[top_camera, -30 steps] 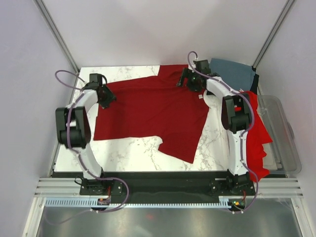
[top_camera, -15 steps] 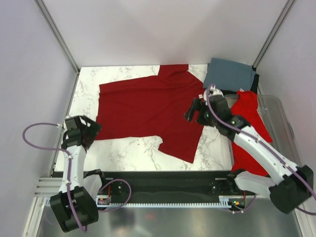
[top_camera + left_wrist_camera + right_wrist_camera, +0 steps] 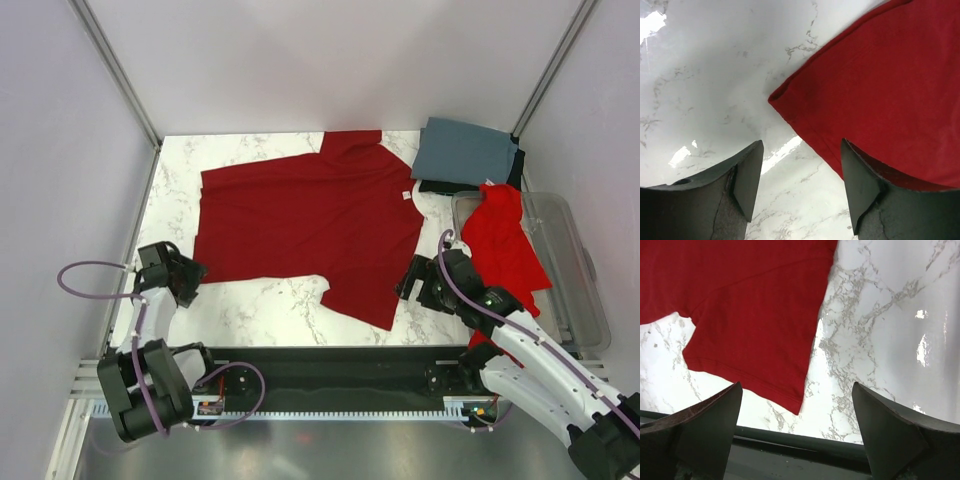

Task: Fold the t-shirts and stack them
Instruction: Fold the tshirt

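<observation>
My right gripper will carry the near sleeve (image 3: 366, 298) over to the far side of the table, and the sleeve will end up pointing away from me, because the near side (image 3: 318, 277) of the dark crimson t-shirt still needs to be turned over.
A dark crimson t-shirt (image 3: 310, 220) lies spread flat on the marble table (image 3: 260, 310). Its near left corner (image 3: 775, 98) sits just ahead of my left gripper (image 3: 188, 273), which is open over bare marble (image 3: 800, 185) and holds nothing. My right gripper (image 3: 413, 284) is wide open beside the shirt's near right sleeve (image 3: 755, 320), low by the table's front edge, also holding nothing (image 3: 797, 432). A folded slate grey-blue t-shirt (image 3: 465, 150) rests on a black one (image 3: 445, 187) at the back right. A brighter red t-shirt (image 3: 505, 240) drapes over the bin.
A clear plastic bin (image 3: 585, 290) stands off the table's right side. The dark front rail (image 3: 790, 440) runs just below my right gripper. White walls and metal posts enclose the table at the back and sides.
Both arms have drawn back from the shirt's far edge to the near side. The left gripper now sits at the near left corner, the right by the near sleeve.
</observation>
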Available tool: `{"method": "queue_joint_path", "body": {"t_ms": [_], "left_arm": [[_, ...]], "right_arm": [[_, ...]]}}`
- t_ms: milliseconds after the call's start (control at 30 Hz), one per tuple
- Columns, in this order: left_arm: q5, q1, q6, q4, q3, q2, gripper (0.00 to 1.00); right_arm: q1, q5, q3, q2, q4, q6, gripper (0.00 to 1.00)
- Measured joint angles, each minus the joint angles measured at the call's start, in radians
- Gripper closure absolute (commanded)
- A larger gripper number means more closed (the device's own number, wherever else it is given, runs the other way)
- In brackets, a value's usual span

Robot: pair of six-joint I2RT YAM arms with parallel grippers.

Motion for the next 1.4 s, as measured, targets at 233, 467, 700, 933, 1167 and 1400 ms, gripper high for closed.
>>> {"method": "queue_joint_path", "body": {"t_ms": [233, 467, 700, 933, 1167, 1400], "left_arm": [[0.002, 0.0, -0.033, 0.123, -0.002, 0.119, 0.41], [-0.001, -0.001, -0.061, 0.228, 0.007, 0.201, 0.76], [-0.012, -0.01, -0.072, 0.248, 0.003, 0.22, 0.98], [-0.023, -0.022, -0.072, 0.273, -0.038, 0.177, 0.98], [-0.023, -0.025, -0.072, 0.286, -0.064, 0.148, 0.98], [-0.02, -0.025, -0.072, 0.284, -0.065, 0.144, 0.98]], "right_arm": [[0.0, 0.0, -0.009, 0.033, 0.025, -0.008, 0.02], [0.0, -0.011, -0.031, 0.079, 0.063, -0.012, 0.02], [0.011, -0.053, -0.095, 0.094, 0.113, 0.011, 0.11], [0.088, -0.121, -0.134, 0.225, 0.255, 0.063, 0.23], [0.245, -0.085, -0.116, 0.304, 0.31, 0.129, 0.55], [0.283, -0.016, -0.113, 0.31, 0.254, 0.169, 1.0]]}}
